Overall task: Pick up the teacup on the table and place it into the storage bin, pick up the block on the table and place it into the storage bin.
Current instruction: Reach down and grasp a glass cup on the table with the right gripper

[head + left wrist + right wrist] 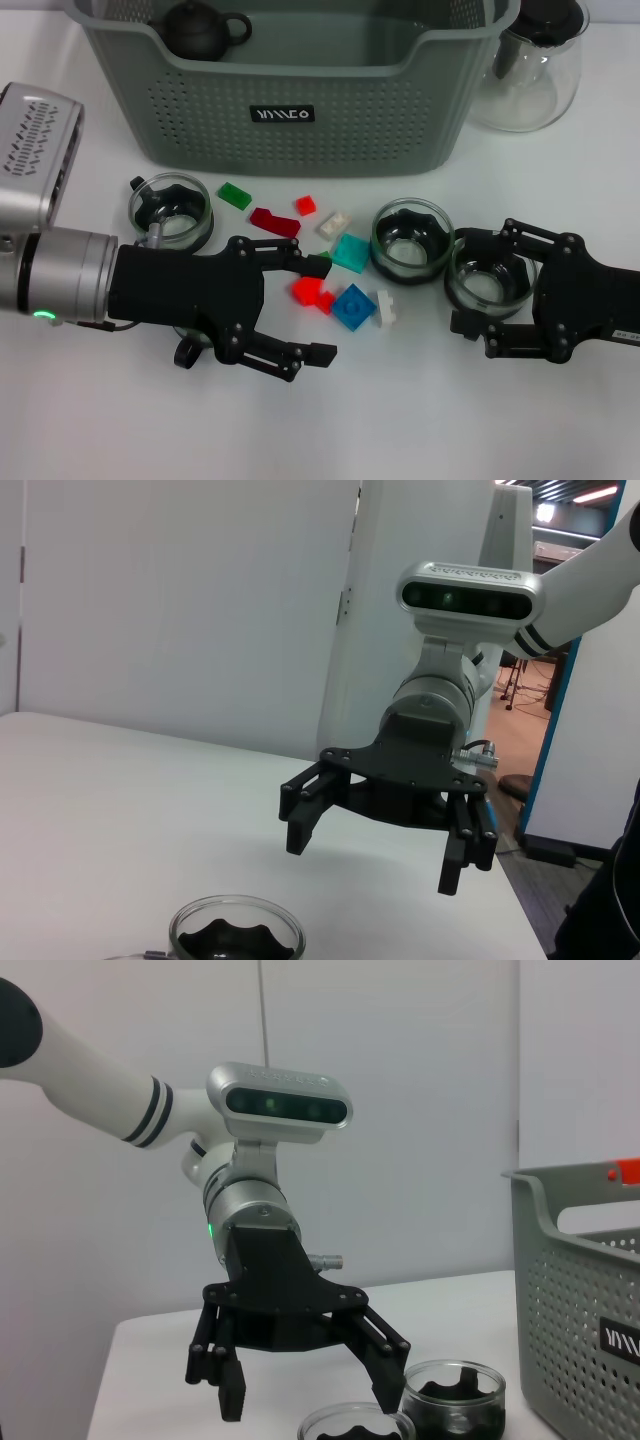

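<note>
The robot's right gripper points level above the outer teacup [489,282], so it should swing back, tilt downward and pick up the middle teacup [411,239] from above first.
The grey-green storage bin [300,140] stands at the back of the white table; it also shows in the right wrist view [580,1290]. Four glass teacups with black inserts stand in front of it: two left [171,212], one in the middle [411,240], one right [490,278]. Several small blocks lie between them, among them a red one [312,293] and a blue one [354,306]. My left gripper [320,308] is open, hovering over the red block; it is also seen at a distance [308,1400]. My right gripper [460,282] is open and empty above the right teacup, also seen at a distance [372,860].
A dark teapot [200,30] sits inside the bin at its back left. A clear glass pitcher [535,60] stands right of the bin. Green [235,195], dark red [274,222], white [335,223] and teal [350,252] blocks lie near the bin's front.
</note>
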Robot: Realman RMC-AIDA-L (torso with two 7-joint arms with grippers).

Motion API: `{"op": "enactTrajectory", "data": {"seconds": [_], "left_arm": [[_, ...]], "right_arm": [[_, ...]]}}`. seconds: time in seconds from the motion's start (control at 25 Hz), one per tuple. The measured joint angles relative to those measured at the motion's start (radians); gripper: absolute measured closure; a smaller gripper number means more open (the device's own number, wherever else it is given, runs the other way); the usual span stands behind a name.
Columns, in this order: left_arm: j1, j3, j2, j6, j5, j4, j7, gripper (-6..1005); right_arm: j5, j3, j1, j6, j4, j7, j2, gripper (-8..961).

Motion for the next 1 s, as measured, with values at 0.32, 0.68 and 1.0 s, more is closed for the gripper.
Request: {"op": "enactTrajectory", "data": {"seconds": [0.32, 0.68, 1.0], "left_arm": [[0.0, 0.0, 0.001, 0.005, 0.0, 0.002, -0.001, 62], [0.001, -0.002, 0.007, 0.012, 0.001, 0.003, -0.006, 62], [0.068, -0.195, 0.083, 0.112, 0.001, -0.002, -0.034, 61]], "right_arm": [[0.0, 0.005, -0.006, 0.018, 0.0, 0.001, 0.0, 38], [0.0, -0.002, -0.006, 0.032, 0.0, 0.001, 0.0, 38], [-0.134, -0.009, 0.013, 0.03, -0.209, 0.255, 0.002, 37]]}}
